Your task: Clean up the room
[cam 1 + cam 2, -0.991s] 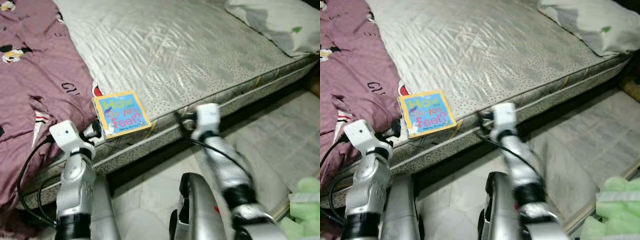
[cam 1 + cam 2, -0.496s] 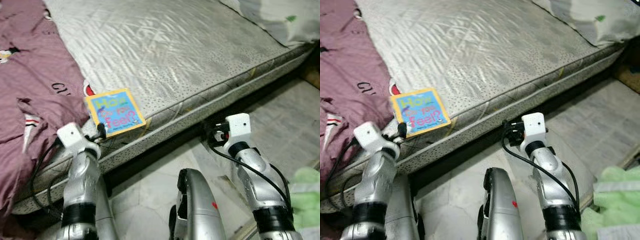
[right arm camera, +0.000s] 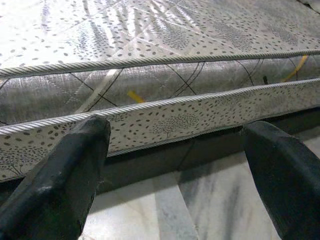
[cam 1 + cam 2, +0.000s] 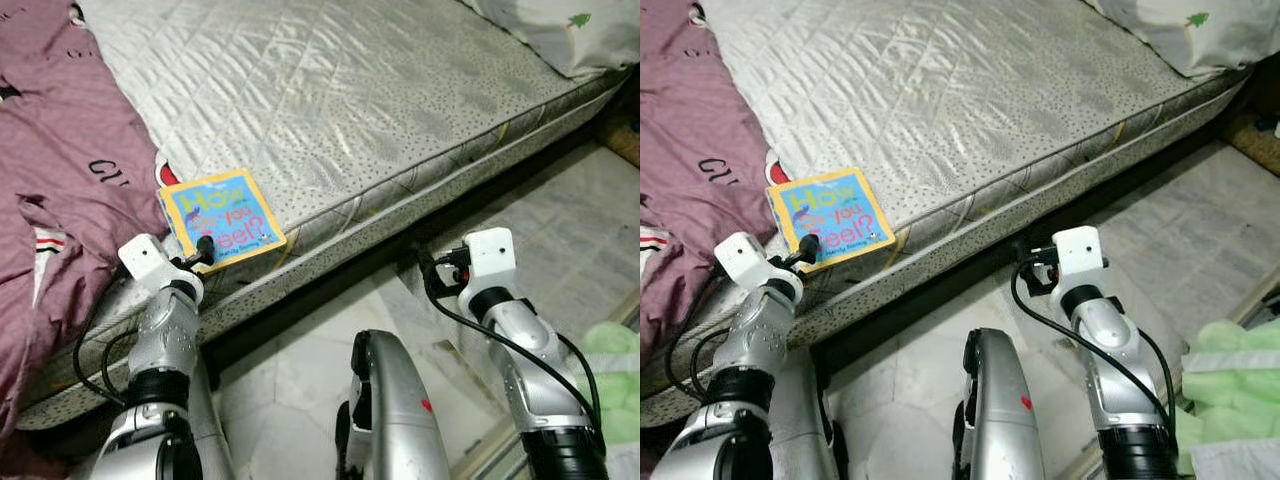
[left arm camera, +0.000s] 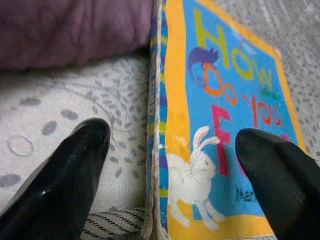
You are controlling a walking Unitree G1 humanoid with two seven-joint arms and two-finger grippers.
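Note:
My left gripper's fingers are on both sides of the striped spine [image 5: 157, 120], so the board book [image 4: 225, 218] will stay closed and straight when I lift and carry it.
A small board book [image 4: 221, 216] with a yellow border and a blue cover lies flat near the front edge of the grey mattress [image 4: 340, 110]. My left gripper [image 5: 175, 165] is open right at the book's near edge, one finger [image 5: 65, 175] beside the book over the mattress, the other [image 5: 280, 175] over its cover [image 5: 225, 110]. My left wrist [image 4: 150, 262] sits just in front of the book. My right gripper [image 3: 175, 175] is open and empty, held over the floor higher than the mattress top, facing the mattress side [image 3: 165, 125]; its wrist [image 4: 1077, 255] is clear of the bed's edge.
A crumpled purple blanket [image 4: 60, 200] covers the bed's left part, touching the book. A pale pillow [image 4: 570, 30] lies at the far right. Pale floor tiles [image 4: 570, 210] run along the bed. Something soft and green [image 4: 1230, 390] lies on the floor at the right.
My view has shifted. The right arm swung from beside the book out to the right, by the mattress side. The left gripper has closed in on the book's near edge.

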